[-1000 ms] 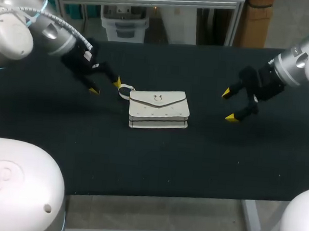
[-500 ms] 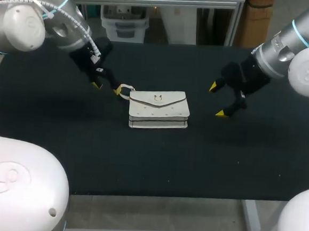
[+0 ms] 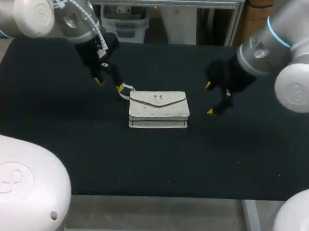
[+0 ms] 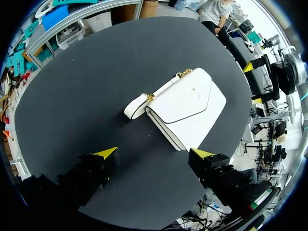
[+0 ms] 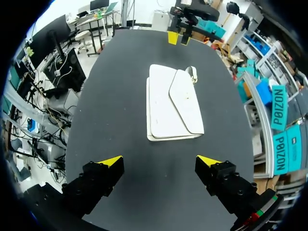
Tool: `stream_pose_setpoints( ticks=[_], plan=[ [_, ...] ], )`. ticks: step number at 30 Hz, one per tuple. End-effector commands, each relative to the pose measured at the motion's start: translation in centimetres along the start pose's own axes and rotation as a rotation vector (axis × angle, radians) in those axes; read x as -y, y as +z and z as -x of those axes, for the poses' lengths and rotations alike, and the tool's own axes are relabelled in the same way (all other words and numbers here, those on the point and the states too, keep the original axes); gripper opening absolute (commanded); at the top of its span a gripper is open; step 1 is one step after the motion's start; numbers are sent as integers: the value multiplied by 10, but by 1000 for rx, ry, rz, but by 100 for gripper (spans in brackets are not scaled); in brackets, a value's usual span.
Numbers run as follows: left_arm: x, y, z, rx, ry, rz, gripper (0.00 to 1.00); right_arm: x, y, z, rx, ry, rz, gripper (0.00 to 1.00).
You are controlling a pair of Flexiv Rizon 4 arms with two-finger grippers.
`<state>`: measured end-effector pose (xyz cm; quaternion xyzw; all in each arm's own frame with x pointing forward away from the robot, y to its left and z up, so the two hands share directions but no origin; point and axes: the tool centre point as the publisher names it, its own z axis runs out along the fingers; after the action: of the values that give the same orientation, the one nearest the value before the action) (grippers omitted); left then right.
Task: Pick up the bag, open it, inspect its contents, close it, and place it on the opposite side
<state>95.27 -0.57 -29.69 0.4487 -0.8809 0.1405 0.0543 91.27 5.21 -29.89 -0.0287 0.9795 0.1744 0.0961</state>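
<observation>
The flap's edge (image 3: 158,105) is lying flat across the bag, so I expect the flap to swing back on its far fold and show hidden snaps when I lift it.
A white flap bag (image 3: 158,110) lies flat in the middle of the black table (image 3: 150,163), flap closed, with a small strap loop (image 3: 124,90) at its left end. My left gripper (image 3: 109,83) hangs open just left of that loop, touching nothing. In the left wrist view the bag (image 4: 185,107) lies ahead of the open left gripper (image 4: 154,153). My right gripper (image 3: 210,98) stands open a short way right of the bag. The right wrist view shows the bag (image 5: 172,103) ahead of the open right gripper (image 5: 159,160), with the left gripper's fingertips (image 5: 173,37) beyond it.
The dark table top runs wide on both sides of the bag, and nothing else lies on it. Its front edge (image 3: 153,194) is near the bottom of the head view.
Both arms have closed in on the bag: the left gripper rose and shifted right toward the strap loop, the right gripper moved left and up. The bag has stayed put.
</observation>
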Motion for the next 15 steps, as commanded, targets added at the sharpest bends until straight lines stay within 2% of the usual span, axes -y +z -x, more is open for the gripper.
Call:
stream_pose_setpoints(
  ticks=[1, 2, 6, 9, 12, 13, 15],
  plan=[
    [3, 11, 5, 48, 93, -62, 100, -5, 12, -5, 50, 1, -65, 100],
    [5, 11, 7, 32, 139, -78, 100, -5, 13, -6, 54, 2, -69, 100],
    [6, 12, 7, 82, 336, -169, 100, -8, 19, -7, 76, 4, -77, 100],
    [6, 9, 2, 104, 509, -203, 100, -12, 21, -7, 106, -6, -85, 100],
    [11, 7, -4, 103, 633, -195, 100, -16, 23, -8, 146, -10, -103, 100],
    [14, 6, -5, 86, 662, -170, 100, -17, 23, -8, 158, -6, -104, 100],
    [14, 6, -5, 86, 662, -170, 100, -17, 23, -8, 158, -6, -104, 100]
  ],
)
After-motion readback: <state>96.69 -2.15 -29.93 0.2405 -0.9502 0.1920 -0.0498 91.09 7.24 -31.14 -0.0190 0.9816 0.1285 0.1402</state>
